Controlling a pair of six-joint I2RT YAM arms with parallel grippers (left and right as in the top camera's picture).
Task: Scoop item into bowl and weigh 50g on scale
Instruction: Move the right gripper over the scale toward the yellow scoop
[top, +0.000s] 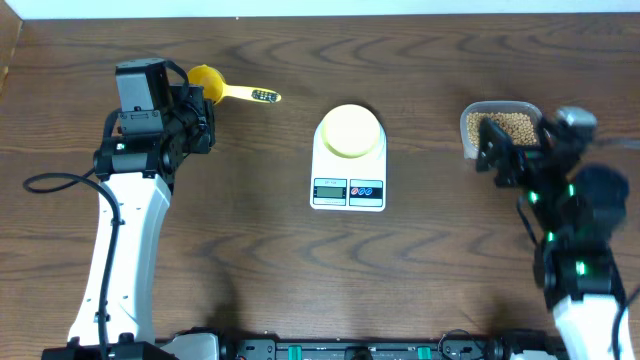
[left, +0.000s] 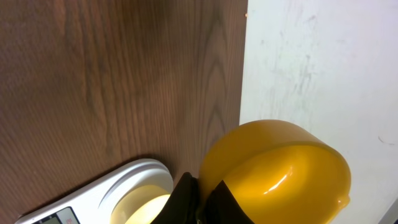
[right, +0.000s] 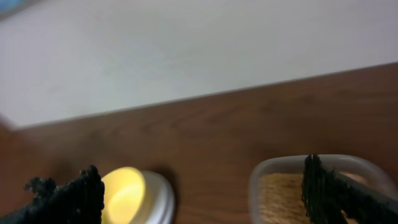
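Observation:
I should keep moving my right gripper toward the handle's end (top: 270, 97) and close it there, because the scoop's handle (top: 243, 93) sticks out free from my left gripper toward the scale.
The pale yellow-green bowl (top: 350, 130) sits on the white scale (top: 347, 176) at mid-table. It also shows in the left wrist view (left: 146, 208) and the right wrist view (right: 121, 193). The tan beans (top: 510, 125) fill a clear tub (top: 467, 128) at the right. My left gripper (top: 200, 98) is at the far left, shut on the cup end of a bright yellow scoop (left: 280, 168). My right gripper (right: 199, 193) is open and empty, with one finger over the beans (right: 280, 193) in the tub.
The scoop's handle (top: 255, 95) points right toward the scale. The table's back edge and a pale wall (left: 317, 62) lie just behind the scoop. Bare wood lies between the scale and the tub (right: 255, 180).

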